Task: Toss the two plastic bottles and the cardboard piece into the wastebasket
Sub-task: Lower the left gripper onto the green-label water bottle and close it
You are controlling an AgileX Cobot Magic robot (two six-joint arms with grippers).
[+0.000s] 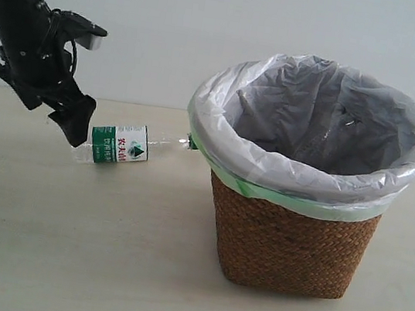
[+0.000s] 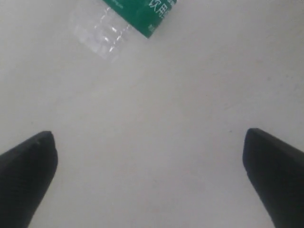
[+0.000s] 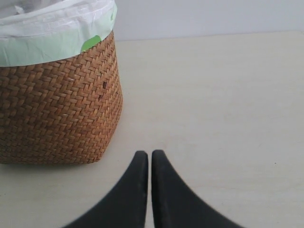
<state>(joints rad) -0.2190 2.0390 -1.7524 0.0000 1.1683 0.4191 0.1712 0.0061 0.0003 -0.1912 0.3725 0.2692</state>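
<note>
The bottle's base (image 1: 83, 154) is clear in front of the wide-open fingers of the robot's left gripper, so the robot should go on turning and moving in until the fingers are on both sides of the green-and-white label (image 1: 120, 144).
The smaller clear bottle (image 1: 119, 145) with the green-and-white label lies on its side on the table, left of the wastebasket, its neck pointing at the basket. Its base and label edge (image 2: 137, 14) show in the left wrist view. My left gripper (image 1: 71, 123) hangs at the bottle's base end. It (image 2: 148, 135) is open wide, with only bare table between the fingers. The wicker wastebasket (image 1: 289, 238) with its grey-white liner stands on the right. My right gripper (image 3: 149, 153) is shut and empty, beside the basket (image 3: 57, 104). The larger bottle and the cardboard piece are out of view.
The liner's green edge (image 1: 250, 187) folds over the basket rim. A pale wall runs behind the light table (image 1: 59, 258).
</note>
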